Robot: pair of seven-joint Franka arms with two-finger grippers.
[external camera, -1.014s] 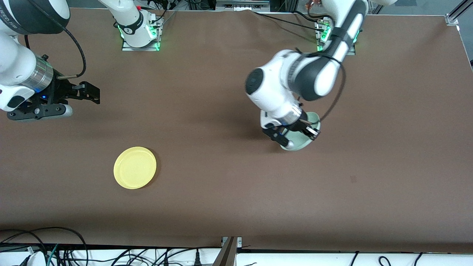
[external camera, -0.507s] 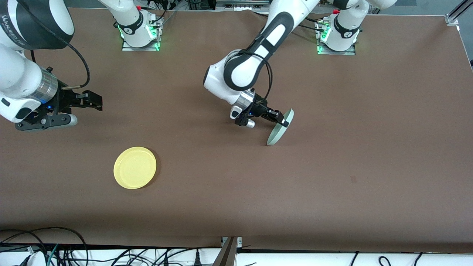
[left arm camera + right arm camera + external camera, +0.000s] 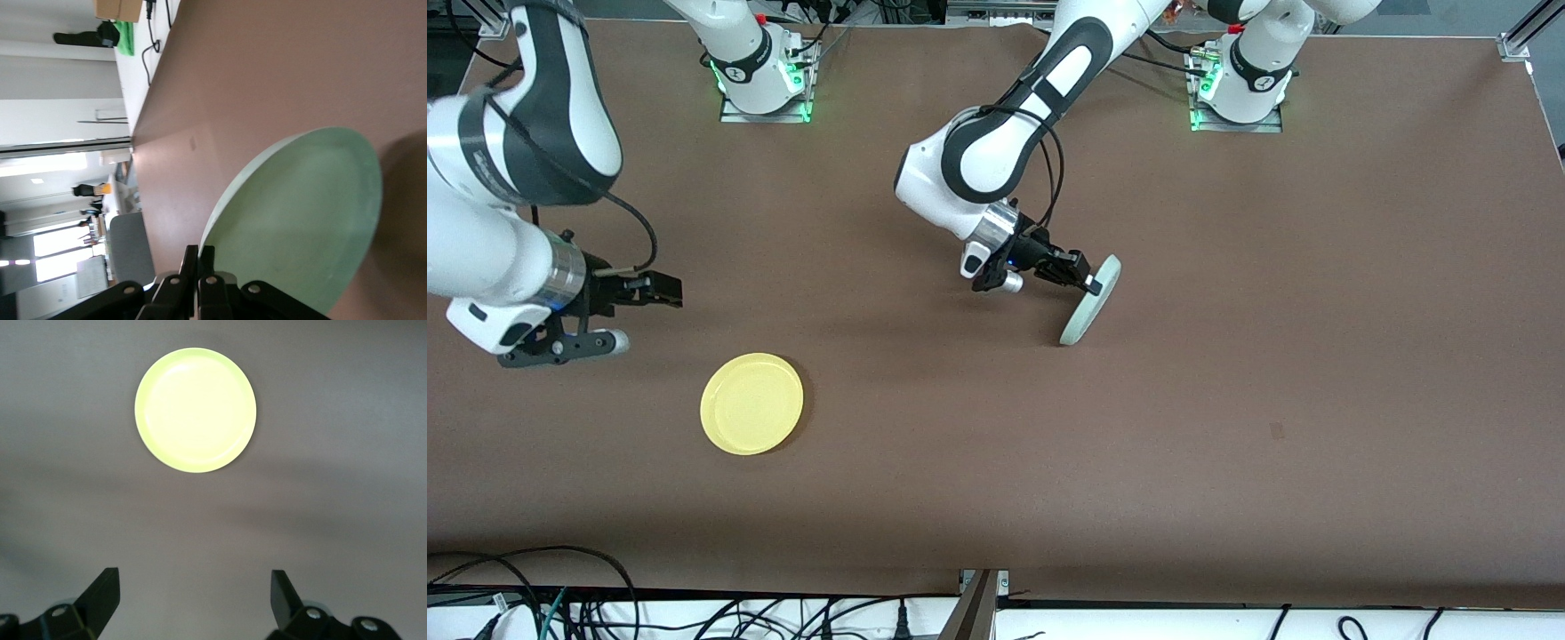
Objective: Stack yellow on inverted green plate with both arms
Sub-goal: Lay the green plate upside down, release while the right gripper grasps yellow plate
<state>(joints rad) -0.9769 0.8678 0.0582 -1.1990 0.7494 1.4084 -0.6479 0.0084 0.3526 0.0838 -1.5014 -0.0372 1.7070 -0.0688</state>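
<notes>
I expect the yellow plate (image 3: 752, 404) to cover the whole base of the green plate (image 3: 1090, 302) when I stack it, because the two plates look about equally wide.
The yellow plate (image 3: 751, 415) lies flat, rim up, on the brown table toward the right arm's end. It also shows in the right wrist view (image 3: 195, 409). The pale mint-green plate (image 3: 1089, 300) stands nearly on edge near the table's middle, its lower edge at the table. My left gripper (image 3: 1089, 284) is shut on its upper rim, and the left wrist view shows the plate's face (image 3: 300, 220) with the jaws pinched on the rim. My right gripper (image 3: 665, 291) is open and empty, above the table beside the yellow plate.
The brown table (image 3: 1316, 356) is bare toward the left arm's end. The two arm bases (image 3: 765, 80) (image 3: 1236, 89) stand at the table's back edge. Cables (image 3: 560, 604) hang along the edge nearest the front camera.
My left arm has swung over and carried the green plate slightly toward the right arm's end. My right gripper has moved closer to the yellow plate.
</notes>
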